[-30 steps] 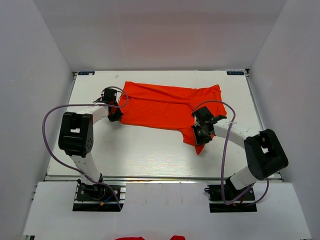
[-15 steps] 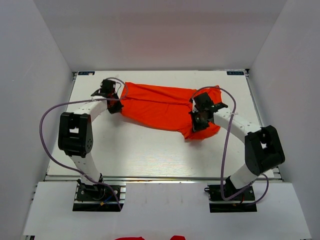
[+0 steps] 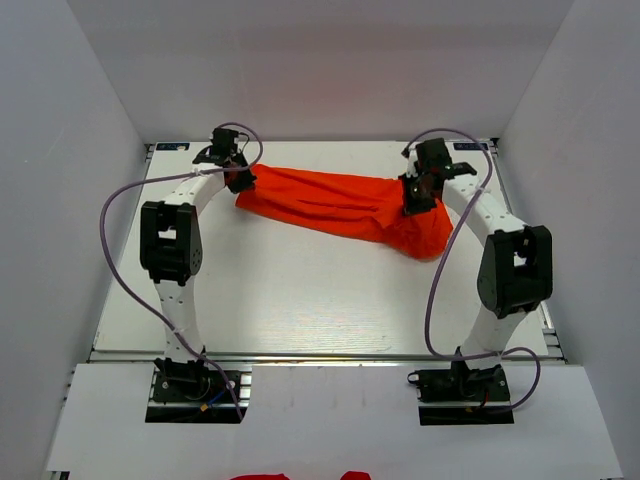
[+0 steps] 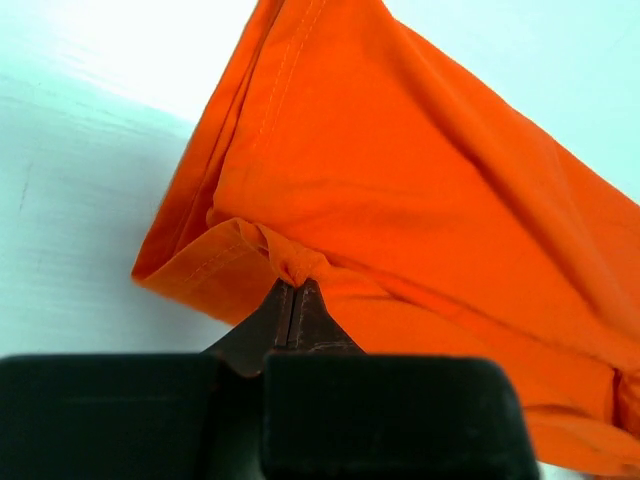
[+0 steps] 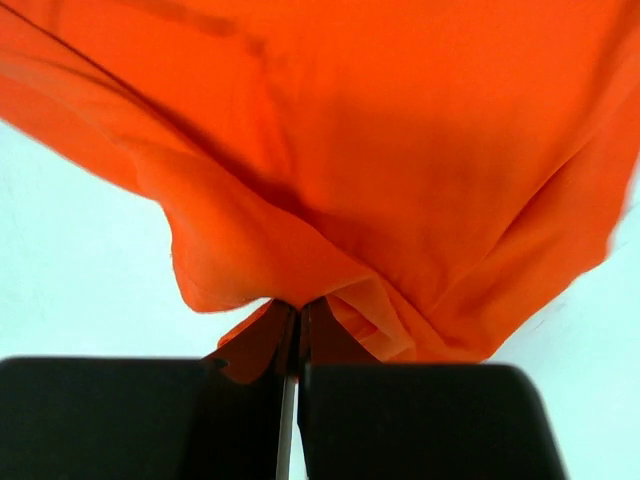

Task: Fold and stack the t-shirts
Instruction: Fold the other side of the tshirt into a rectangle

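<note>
I should swing the t-shirt's hemmed end point(image 3: 252, 201) toward the table's near edge with my left gripper before I fold the t-shirt, because the t-shirt point(image 3: 322, 203) lies crosswise along the table's far side.
One orange-red t-shirt point(image 3: 340, 205) stretches across the far half of the white table point(image 3: 300, 300), held up at both ends. My left gripper point(image 3: 240, 183) is shut on the cloth's left end. Its wrist view shows a pinch of hemmed t-shirt point(image 4: 420, 200) bunched at the left gripper point(image 4: 296, 283). My right gripper point(image 3: 412, 200) is shut on the right end. A fold of t-shirt point(image 5: 400, 150) hangs from the right gripper point(image 5: 298, 303) in its wrist view, and a loose part droops toward the table below it. Scraps of more orange-red cloth point(image 3: 262, 477) show at the bottom edge of the top view.
White walls close in the table at the back point(image 3: 320, 60), left point(image 3: 60, 200) and right point(image 3: 590, 200). Purple cables point(image 3: 110, 220) loop out from both arms. Both arm bases point(image 3: 195, 385) sit on the near shelf.
Both grippers have carried the shirt's ends toward the far side of the table. The cloth has pulled into a narrower, longer band, and the part that hung near the table's middle has risen.
</note>
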`<action>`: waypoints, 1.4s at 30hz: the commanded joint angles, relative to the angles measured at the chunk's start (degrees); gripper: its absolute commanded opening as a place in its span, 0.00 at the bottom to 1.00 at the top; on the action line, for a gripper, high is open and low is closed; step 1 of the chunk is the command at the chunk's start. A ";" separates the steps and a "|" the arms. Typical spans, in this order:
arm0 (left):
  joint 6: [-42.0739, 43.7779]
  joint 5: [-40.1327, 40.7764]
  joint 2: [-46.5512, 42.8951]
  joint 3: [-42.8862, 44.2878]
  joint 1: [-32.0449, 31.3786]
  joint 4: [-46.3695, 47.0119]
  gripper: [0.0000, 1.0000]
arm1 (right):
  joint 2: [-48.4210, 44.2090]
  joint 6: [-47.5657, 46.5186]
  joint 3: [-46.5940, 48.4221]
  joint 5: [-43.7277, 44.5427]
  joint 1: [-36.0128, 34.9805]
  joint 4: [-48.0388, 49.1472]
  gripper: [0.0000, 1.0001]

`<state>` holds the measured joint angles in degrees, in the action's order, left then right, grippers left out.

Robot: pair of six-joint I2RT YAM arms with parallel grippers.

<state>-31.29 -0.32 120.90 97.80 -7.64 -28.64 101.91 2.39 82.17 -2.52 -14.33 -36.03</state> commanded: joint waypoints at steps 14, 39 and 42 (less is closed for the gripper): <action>-3.25 -0.83 13.66 21.29 2.37 -2.83 0.01 | 19.19 -13.03 26.28 -4.77 8.44 -4.58 0.07; 5.62 -15.50 15.76 25.77 0.44 7.02 1.00 | 11.12 -3.01 11.01 -23.58 9.49 2.90 0.90; 6.76 -15.50 18.31 26.57 -0.97 6.23 1.00 | 11.38 -2.83 7.40 -22.97 9.14 3.68 0.90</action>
<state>-27.70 -12.62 139.09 121.93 -6.68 -21.65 113.86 -1.85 92.16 -22.70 -4.93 -32.86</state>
